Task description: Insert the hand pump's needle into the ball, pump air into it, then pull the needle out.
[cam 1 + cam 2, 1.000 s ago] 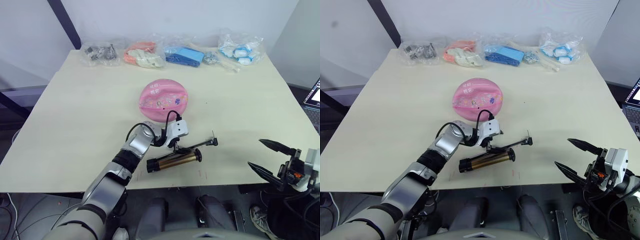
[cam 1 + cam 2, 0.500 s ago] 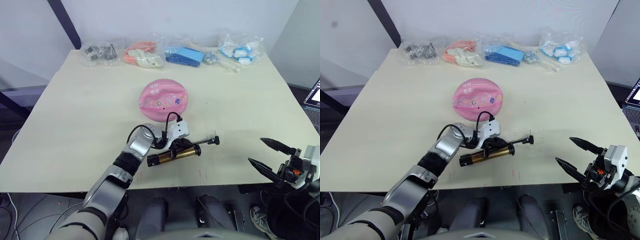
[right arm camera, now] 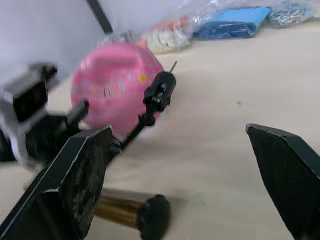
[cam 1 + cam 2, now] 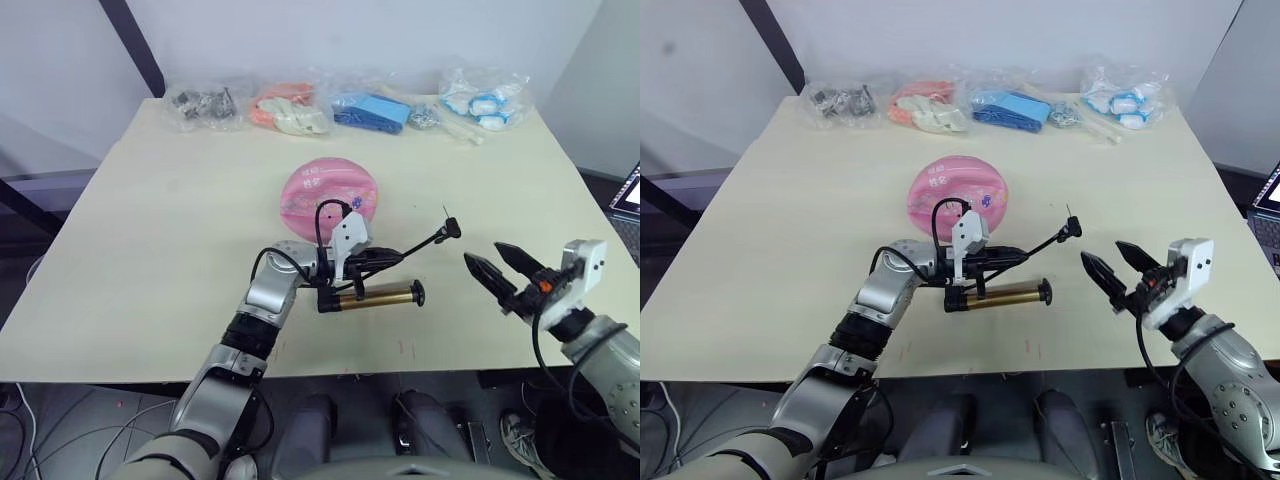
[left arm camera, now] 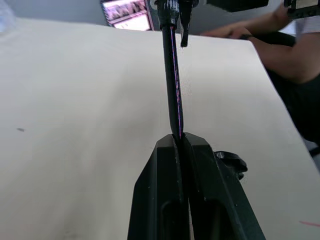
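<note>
The pink ball (image 4: 329,200) has a sunken dent (image 3: 116,56) close to its top already, so the ball's loose skin will cave in when I push in the needle.
The pink ball (image 4: 328,194) rests mid-table. In front of it my left gripper (image 4: 393,256) is shut on the hand pump's thin black hose (image 5: 173,75), pinched between the fingertips (image 5: 162,150). The hose rises rightward to the black fitting and needle (image 4: 447,226), held in the air and pointing up. The bronze pump cylinder (image 4: 376,296) lies level just below the gripper; I cannot tell whether it touches the table. My right gripper (image 4: 494,262) stands open a little to the right of the needle, nothing between its fingers (image 3: 80,175). The needle's pin (image 3: 172,66) shows against the table, right of the ball (image 3: 112,90).
Several clear bags of small items line the table's far edge, among them a blue one (image 4: 368,110) and an orange-white one (image 4: 288,110). A laptop screen (image 4: 629,190) sits beyond the table's right side, with a person's arm (image 5: 260,30) near it.
My left gripper has closed on the hose and lifted it, raising the needle and swinging the pump round. My right gripper has moved up from the table's front right edge towards the needle.
</note>
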`<control>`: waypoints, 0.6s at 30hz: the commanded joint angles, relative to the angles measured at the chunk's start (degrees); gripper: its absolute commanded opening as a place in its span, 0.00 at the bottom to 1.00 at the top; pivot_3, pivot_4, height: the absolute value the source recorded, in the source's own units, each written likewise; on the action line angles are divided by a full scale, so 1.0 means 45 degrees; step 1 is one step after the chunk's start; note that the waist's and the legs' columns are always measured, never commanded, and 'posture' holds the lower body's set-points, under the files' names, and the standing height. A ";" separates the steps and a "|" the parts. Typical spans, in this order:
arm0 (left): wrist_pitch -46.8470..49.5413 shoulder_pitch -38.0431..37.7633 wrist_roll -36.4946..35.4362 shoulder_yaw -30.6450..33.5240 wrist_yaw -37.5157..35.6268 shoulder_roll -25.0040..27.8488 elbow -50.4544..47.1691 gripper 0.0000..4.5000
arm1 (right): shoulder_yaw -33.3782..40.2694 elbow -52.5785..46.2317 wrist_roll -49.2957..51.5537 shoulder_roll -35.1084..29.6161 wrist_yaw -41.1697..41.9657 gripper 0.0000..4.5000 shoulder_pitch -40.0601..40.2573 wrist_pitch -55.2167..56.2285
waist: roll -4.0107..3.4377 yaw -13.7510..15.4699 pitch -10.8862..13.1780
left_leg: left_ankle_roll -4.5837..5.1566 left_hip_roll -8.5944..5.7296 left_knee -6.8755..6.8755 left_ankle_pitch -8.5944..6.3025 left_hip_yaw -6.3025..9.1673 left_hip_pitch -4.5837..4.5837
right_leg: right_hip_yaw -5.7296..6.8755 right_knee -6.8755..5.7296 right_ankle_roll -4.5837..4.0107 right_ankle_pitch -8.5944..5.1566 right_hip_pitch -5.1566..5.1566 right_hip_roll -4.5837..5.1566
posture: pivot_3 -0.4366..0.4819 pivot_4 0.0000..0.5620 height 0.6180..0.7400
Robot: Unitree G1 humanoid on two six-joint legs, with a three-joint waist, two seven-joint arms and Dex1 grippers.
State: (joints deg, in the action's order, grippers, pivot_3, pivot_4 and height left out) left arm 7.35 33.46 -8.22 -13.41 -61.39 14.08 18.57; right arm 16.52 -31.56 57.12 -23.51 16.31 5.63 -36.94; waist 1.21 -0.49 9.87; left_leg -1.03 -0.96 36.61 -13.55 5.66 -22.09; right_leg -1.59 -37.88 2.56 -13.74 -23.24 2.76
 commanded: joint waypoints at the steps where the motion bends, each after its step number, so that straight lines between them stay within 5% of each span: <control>1: -0.0388 0.0051 -0.0274 0.0157 0.0104 -0.0096 -0.0491 0.00 | 0.0071 -0.0808 0.2023 0.0495 -0.1884 1.00 -0.0340 -0.0712 | 0.0000 -0.0011 0.0001 | 0.0009 -0.0007 0.0005 -0.0005 0.0003 -0.0004 | 0.0003 0.0000 0.0000 0.0000 0.0000 0.0005 | 0.48 0.27 1.00; 7: -0.0394 0.0118 -0.0295 0.0128 0.0104 -0.0123 -0.0409 0.00 | -0.0381 -0.0858 0.3609 0.1466 -0.4277 1.00 -0.1116 -0.0862 | -0.0002 -0.0115 0.0000 | 0.0016 0.0003 0.0032 -0.0009 -0.0003 0.0000 | 0.0002 -0.0014 0.0010 0.0004 0.0000 -0.0008 | 0.48 0.27 1.00; 18: -0.0530 0.0178 -0.0049 -0.0068 0.0013 -0.0088 -0.0169 0.00 | -0.0972 -0.0392 0.3667 0.1614 -0.5574 1.00 -0.1840 -0.0881 | -0.0002 -0.0116 0.0000 | 0.0021 0.0002 0.0032 -0.0011 -0.0003 -0.0003 | 0.0001 -0.0011 0.0010 0.0004 0.0000 -0.0010 | 0.48 0.27 1.00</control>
State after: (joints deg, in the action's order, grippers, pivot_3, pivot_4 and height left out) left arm 6.59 33.46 -8.18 -13.67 -61.09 13.43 18.69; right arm 11.98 -32.41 72.77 -15.75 -8.46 -1.77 -41.04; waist 1.20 -1.01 9.87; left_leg -0.94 -0.95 36.76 -13.60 5.64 -22.10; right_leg -1.58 -37.93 2.60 -13.72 -23.24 2.71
